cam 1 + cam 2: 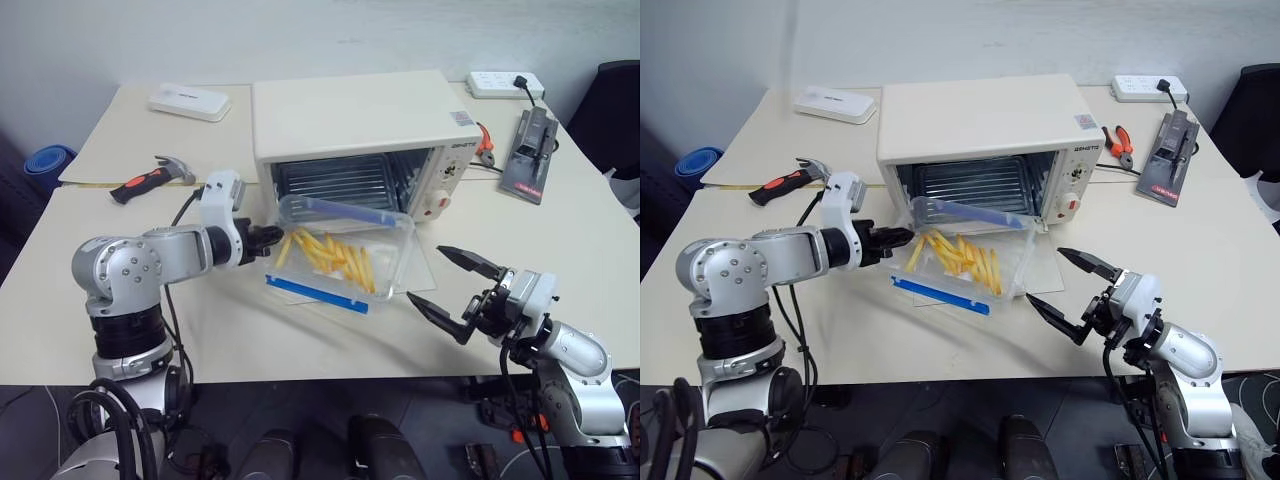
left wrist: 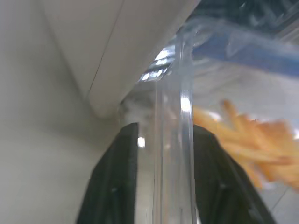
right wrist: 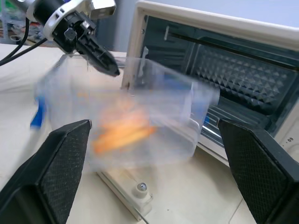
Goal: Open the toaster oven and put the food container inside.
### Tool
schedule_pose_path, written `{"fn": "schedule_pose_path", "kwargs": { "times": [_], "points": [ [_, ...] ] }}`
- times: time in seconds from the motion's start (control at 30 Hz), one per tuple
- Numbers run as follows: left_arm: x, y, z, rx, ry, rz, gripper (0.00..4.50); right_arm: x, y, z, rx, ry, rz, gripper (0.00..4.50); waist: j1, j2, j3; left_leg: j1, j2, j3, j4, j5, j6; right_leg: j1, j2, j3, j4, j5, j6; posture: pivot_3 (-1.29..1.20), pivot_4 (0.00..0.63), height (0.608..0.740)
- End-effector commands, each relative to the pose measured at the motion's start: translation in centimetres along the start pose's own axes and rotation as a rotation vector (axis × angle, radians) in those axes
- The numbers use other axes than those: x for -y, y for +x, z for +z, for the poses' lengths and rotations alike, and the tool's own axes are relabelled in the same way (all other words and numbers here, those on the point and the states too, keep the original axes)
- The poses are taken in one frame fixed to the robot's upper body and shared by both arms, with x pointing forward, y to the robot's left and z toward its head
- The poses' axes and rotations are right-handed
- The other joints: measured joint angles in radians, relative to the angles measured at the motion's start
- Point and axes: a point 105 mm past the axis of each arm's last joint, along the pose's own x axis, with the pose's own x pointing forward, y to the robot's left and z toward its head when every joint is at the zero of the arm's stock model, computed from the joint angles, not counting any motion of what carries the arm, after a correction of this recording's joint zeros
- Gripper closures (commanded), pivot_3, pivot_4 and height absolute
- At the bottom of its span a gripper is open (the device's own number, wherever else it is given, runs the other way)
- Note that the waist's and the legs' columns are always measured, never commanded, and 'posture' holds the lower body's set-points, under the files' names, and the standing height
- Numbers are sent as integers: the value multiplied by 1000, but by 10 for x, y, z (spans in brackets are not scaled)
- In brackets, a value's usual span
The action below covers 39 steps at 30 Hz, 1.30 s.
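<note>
The food container (image 1: 340, 255) will slide all the way in over the toaster oven's flat door when the robot pushes it, since the toaster oven's opening (image 1: 340, 180) looks just wider than the food container.
The toaster oven (image 1: 350, 110) stands at the table's middle with its door (image 1: 424, 268) folded down flat and the wire rack (image 1: 335, 180) showing inside. The food container (image 1: 340, 255), clear with blue strips and yellow fries, sits tilted on the door right in front of the opening. My left gripper (image 1: 272, 238) is at its left end. In the left wrist view the fingers (image 2: 117, 177) straddle the clear wall (image 2: 173, 140), slightly apart from it. To the container's right, my right gripper (image 1: 425, 273) hangs wide open with nothing in it.
A hammer (image 1: 150, 178) lies at the left and a flat white device (image 1: 188, 100) at the back left. A power strip (image 1: 505, 84), pliers (image 1: 485, 145) and a black-and-red tool (image 1: 530, 150) lie right of the oven. The table's front edge is near both arms.
</note>
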Motion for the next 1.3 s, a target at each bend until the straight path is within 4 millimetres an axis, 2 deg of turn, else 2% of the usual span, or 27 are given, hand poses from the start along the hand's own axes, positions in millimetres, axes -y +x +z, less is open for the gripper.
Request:
{"fn": "schedule_pose_path", "kwargs": {
  "times": [0.03, 0.07, 0.17, 0.2, 0.27, 0.33, 0.4, 0.47, 0.53, 0.6, 0.67, 0.73, 0.8, 0.97, 1.17, 1.3],
  "points": [
    [5, 0, 7, 49, 2, -44, 1559, 6, -4, 11, 4, -31, -54, 0, 0, 0, 0, 0, 0, 0, 0, 0, 0, 0, 0, 0, 0, 0, 0, 0, 150, 740],
    [4, -4, 11, 77, -2, -59, 1292, 10, -7, 14, 5, -23, -82, 0, -1, 0, 0, 0, 0, 0, 0, 0, 0, 0, 0, 0, 0, 0, 0, 0, 150, 740],
    [2, -21, 24, 162, 2, -138, 1292, 18, -14, 23, 9, -2, -133, 0, -3, 0, 0, 0, 0, 0, 0, 0, 0, 0, 0, 0, 0, 0, 0, 0, 150, 740],
    [2, -30, 27, 183, 12, -185, 1292, 19, -16, 27, 8, 0, -144, 0, -5, 0, 0, 0, 0, 0, 0, 0, 0, 0, 1, 0, 0, 0, 0, 0, 150, 740],
    [-1, -60, 29, 216, 159, -272, 1292, 16, -21, 31, -28, 30, -120, 0, -14, 0, 0, 0, 1, 1, -1, 0, -1, -1, 1, 1, 0, 0, 0, 0, 150, 740],
    [-4, -80, 24, 210, 295, -343, 1260, 5, -24, 29, -83, 78, -57, 409, -23, 1, 0, 0, 3, 1, -3, 0, -2, -2, 3, 1, -1, -1, -1, 0, 150, 740],
    [-16, -95, 14, 200, 405, -382, 1658, -18, -26, 19, -182, 119, 58, 927, -22, 2, 1, 0, 4, -1, -3, 0, -2, -1, 3, -1, -3, -1, -2, 0, 150, 740],
    [-38, -102, -11, 76, 501, -385, 2146, -45, -27, 9, -260, 181, 183, 1583, -20, 2, 1, 0, 4, 0, -4, -1, -2, 1, 2, 0, -4, -1, -2, 0, 150, 740],
    [-42, -106, -40, -51, 584, -464, 2771, -63, -25, 1, -299, 267, 240, 2258, -17, 3, 1, 1, 5, 0, -4, 0, -2, 2, 3, -1, -7, -1, -3, 0, 150, 740],
    [-36, -102, -56, -90, 598, -542, 3380, -76, -22, -4, -318, 308, 292, 2964, -11, 3, 1, 0, 5, 0, -5, 0, 0, 3, 2, 0, -10, -1, -3, 0, 150, 740],
    [-22, -89, -70, -91, 603, -611, 4019, -86, -14, -8, -323, 339, 344, 3669, 3, 3, 1, 0, 5, 0, -4, -1, 2, 4, 1, 0, -12, 0, -2, 0, 150, 740],
    [-8, -71, -83, -82, 613, -637, 4500, -83, 2, -8, -277, 338, 336, 4369, 5, 3, 1, -2, 4, -1, -3, -2, 4, 4, 1, -1, -13, 1, -1, 0, 150, 740],
    [-2, -53, -91, -78, 581, -617, 4500, -72, 17, -11, -258, 296, 300, 4444, 2, 2, 1, -2, 3, 0, -3, -3, 5, 4, 0, 0, -13, 2, 1, 0, 150, 740],
    [13, -20, -86, 61, 458, -571, 4500, -30, 35, -20, -242, 195, 161, 4444, 1, 2, 1, -5, 2, 0, -1, -2, 5, 0, 1, -1, -11, 2, 2, 0, 150, 740],
    [16, 5, -65, 222, 353, -464, 4500, 16, 50, -26, -220, 78, 11, 4444, -2, 2, 1, -6, 2, 0, 1, -2, 5, -1, 1, -1, -10, 2, 2, 0, 150, 740],
    [9, 15, -53, 294, 339, -379, 4500, 31, 68, -31, -198, 37, -28, 4444, -4, 2, 1, -5, 2, 1, 1, -1, 3, -1, 1, -1, -9, 2, 2, 0, 150, 740]
  ]
}}
